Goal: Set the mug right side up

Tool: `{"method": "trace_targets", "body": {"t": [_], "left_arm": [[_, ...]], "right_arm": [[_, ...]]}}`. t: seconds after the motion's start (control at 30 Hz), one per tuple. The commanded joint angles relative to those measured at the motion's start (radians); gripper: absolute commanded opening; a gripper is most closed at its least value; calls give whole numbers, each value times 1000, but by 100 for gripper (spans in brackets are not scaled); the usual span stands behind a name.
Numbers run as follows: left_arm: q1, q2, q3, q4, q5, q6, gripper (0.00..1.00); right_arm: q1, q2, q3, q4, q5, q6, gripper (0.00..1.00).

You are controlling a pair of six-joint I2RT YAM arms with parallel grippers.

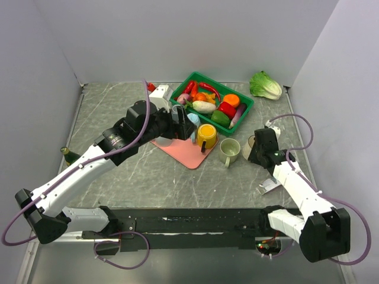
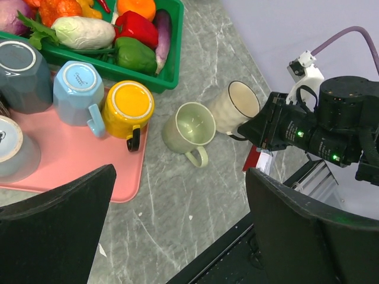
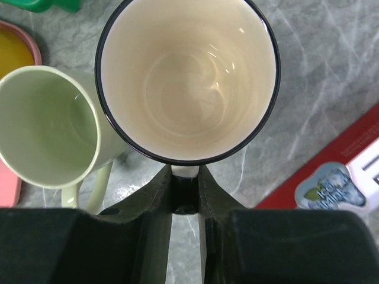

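The cream mug's opening (image 3: 188,77) points up just as the pale green mug's does, so the robot's right gripper goes on lowering the cream mug until its base sits flat on the counter, then lets go.
A cream mug with a dark rim (image 3: 186,77) has its mouth open toward the right wrist camera. It stands beside a pale green mug (image 3: 47,127) that is mouth up on the table. My right gripper (image 3: 185,177) is shut on the cream mug's handle (image 3: 185,171). In the top view the right gripper (image 1: 256,148) covers most of the cream mug (image 1: 247,142). Whether the mug rests on the table is unclear. My left gripper (image 2: 180,171) is open and empty, above the pink tray (image 2: 77,160).
A yellow mug (image 2: 127,106), a blue mug (image 2: 77,92) and a grey mug (image 2: 23,74) sit base up on the pink tray. A green basket (image 1: 201,80) of vegetables is behind them. A cabbage (image 1: 265,86) lies far right. A red packet (image 3: 331,171) lies by the right arm.
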Motion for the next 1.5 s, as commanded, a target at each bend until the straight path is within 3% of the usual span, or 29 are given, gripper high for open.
{"method": "trace_targets", "body": {"t": [0.0, 0.4, 0.73, 1.03, 1.47], "left_arm": [[0, -5, 26, 4, -19, 19, 96], [0, 13, 48, -11, -22, 28, 96], [1, 38, 66, -11, -9, 27, 96], [1, 36, 54, -20, -15, 21, 96], [3, 50, 30, -40, -81, 13, 96]], "right_arm": [[-9, 10, -13, 190, 24, -28, 0], [-10, 38, -108, 360, 32, -76, 0], [-10, 133, -69, 355, 47, -85, 1], [-10, 191, -27, 271, 44, -33, 44], [-12, -40, 70, 35, 63, 27, 94]]}}
